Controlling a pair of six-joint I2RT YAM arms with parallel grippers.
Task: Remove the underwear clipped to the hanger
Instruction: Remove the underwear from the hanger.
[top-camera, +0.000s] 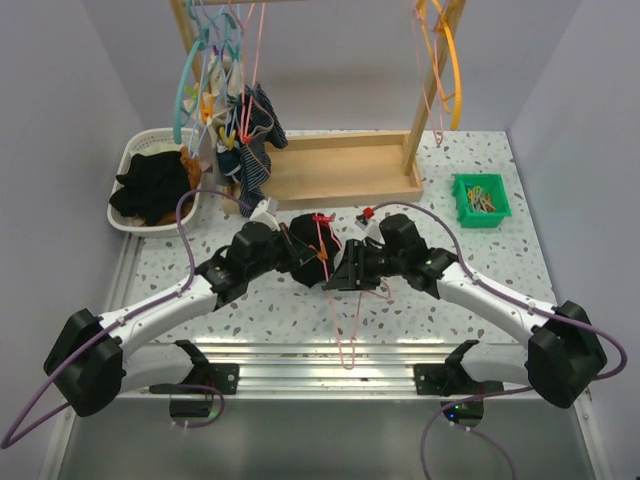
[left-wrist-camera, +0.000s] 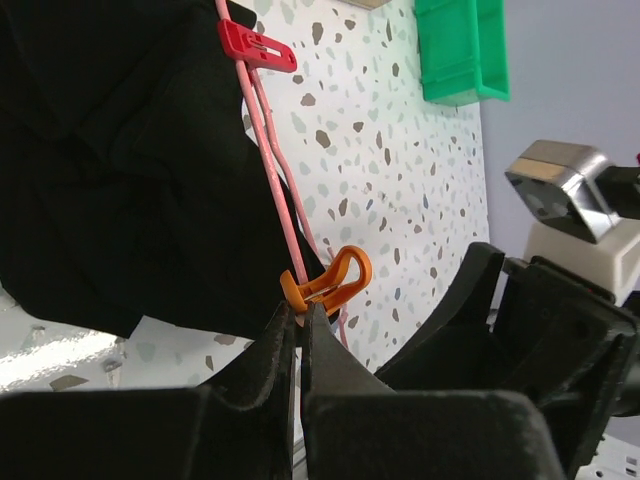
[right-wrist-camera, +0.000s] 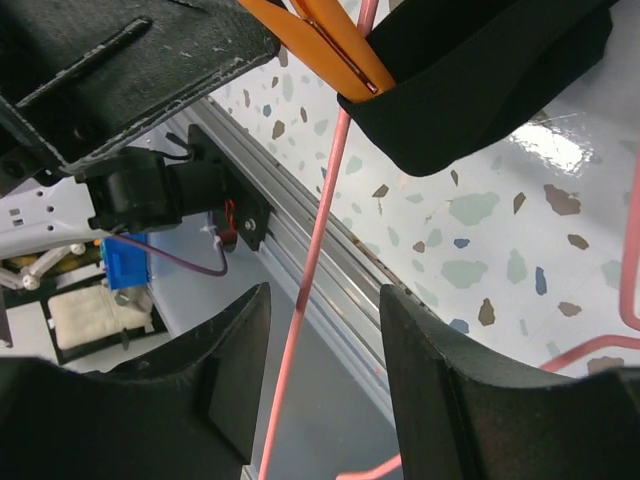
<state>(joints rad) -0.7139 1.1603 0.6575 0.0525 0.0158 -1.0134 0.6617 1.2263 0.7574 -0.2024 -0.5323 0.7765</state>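
My left gripper's fingers are shut while the orange clip's handles (left-wrist-camera: 352, 270) stand spread apart, so next I open the fingers, straddle both handles (left-wrist-camera: 323, 289) and squeeze them together.
Black underwear (top-camera: 303, 250) hangs on a pink wire hanger (top-camera: 347, 330) held low over the table's middle, between both arms. A red clip (top-camera: 322, 218) and an orange clip (top-camera: 323, 258) pin it to the wire. In the left wrist view the underwear (left-wrist-camera: 120, 170) fills the left side, with the red clip (left-wrist-camera: 258, 45) above and the orange clip (left-wrist-camera: 330, 280) below. My left gripper (left-wrist-camera: 298, 312) is shut, its tips at the orange clip's handle end. My right gripper (right-wrist-camera: 325, 330) is open; the hanger wire (right-wrist-camera: 318, 240) runs between its fingers without touching them.
A white basket (top-camera: 128, 158) with black and orange-brown cloth sits at the far left. A wooden rack base (top-camera: 340, 170) stands behind, with hangers carrying striped garments (top-camera: 255, 140) and bare yellow hangers (top-camera: 447, 60). A green bin (top-camera: 480, 198) of clips is at the right.
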